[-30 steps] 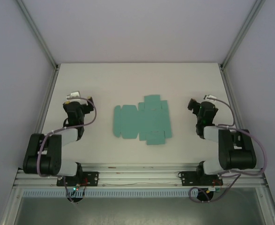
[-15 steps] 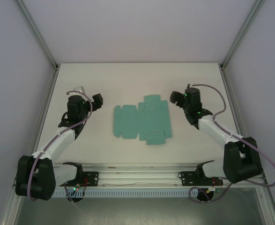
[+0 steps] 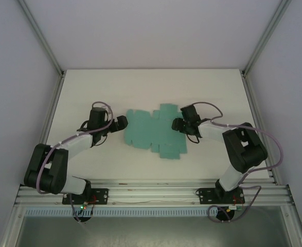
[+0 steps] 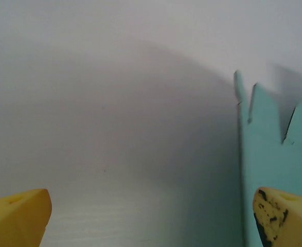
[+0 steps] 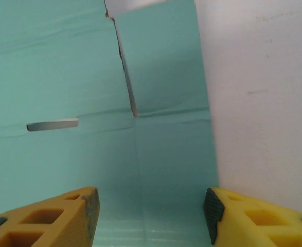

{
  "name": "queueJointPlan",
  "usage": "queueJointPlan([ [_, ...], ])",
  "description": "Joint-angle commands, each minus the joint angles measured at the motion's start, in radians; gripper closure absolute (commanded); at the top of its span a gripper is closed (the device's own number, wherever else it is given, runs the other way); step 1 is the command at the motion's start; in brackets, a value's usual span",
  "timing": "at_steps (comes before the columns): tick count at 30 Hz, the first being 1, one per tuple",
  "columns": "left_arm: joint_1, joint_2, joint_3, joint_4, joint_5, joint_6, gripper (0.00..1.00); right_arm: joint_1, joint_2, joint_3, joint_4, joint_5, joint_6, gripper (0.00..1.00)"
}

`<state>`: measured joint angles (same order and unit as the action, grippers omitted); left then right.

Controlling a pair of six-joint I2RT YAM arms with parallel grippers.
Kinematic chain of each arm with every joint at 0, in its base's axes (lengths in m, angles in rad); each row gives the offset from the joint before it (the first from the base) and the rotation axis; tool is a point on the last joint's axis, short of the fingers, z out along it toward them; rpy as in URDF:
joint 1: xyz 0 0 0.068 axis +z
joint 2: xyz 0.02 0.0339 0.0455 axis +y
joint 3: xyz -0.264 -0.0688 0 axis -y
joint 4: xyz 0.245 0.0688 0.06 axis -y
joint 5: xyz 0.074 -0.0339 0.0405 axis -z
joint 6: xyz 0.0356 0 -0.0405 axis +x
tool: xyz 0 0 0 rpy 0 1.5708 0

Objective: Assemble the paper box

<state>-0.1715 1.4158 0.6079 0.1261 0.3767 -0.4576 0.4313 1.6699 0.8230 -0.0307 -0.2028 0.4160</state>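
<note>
I expect the whole teal blank (image 3: 163, 131) to swing round as one piece when I lift and turn its edge, because the panels stay joined (image 3: 153, 131) between the notches.
The paper box (image 3: 152, 134) is a flat teal die-cut blank lying on the white table (image 3: 140, 87) between my two arms. My left gripper (image 3: 121, 123) sits at the blank's left edge, wide open. In the left wrist view its yellow fingertips (image 4: 18, 218) stand far apart, and the blank's notched edge (image 4: 274, 154) runs under the right one. My right gripper (image 3: 178, 124) is over the blank's right flaps. In the right wrist view it (image 5: 151, 216) is open, with the teal card (image 5: 161, 149) spread flat between and beneath its fingers (image 5: 253, 218); nothing is gripped.
Grey enclosure walls with metal corner posts (image 3: 256, 51) surround the table. An aluminium rail (image 3: 151, 193) carrying both arm bases runs along the near edge. Bare table surface (image 4: 114, 103) lies left of the blank and behind it.
Both arms have swung inward from the table's sides to the blank's left and right edges. The right jaws have narrowed. The blank has turned slightly.
</note>
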Motion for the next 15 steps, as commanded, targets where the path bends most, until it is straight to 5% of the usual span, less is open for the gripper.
queueJointPlan([
  [1, -0.01, 0.042, 0.016, 0.052, 0.093, -0.021, 0.0, -0.011, 0.049, -0.051, 0.017, 0.002, 0.045, 0.45],
  [9, -0.016, 0.161, 0.01, 0.277, 0.33, -0.125, 0.05, -0.016, 0.079, -0.086, 0.057, -0.01, 0.052, 0.49],
  [13, -0.022, 0.222, 0.003, 0.419, 0.428, -0.205, 0.18, -0.016, 0.091, -0.098, 0.098, -0.021, 0.062, 0.5],
  [15, -0.024, 0.253, 0.01, 0.456, 0.452, -0.235, 0.32, -0.018, 0.101, -0.098, 0.109, -0.032, 0.066, 0.51],
])
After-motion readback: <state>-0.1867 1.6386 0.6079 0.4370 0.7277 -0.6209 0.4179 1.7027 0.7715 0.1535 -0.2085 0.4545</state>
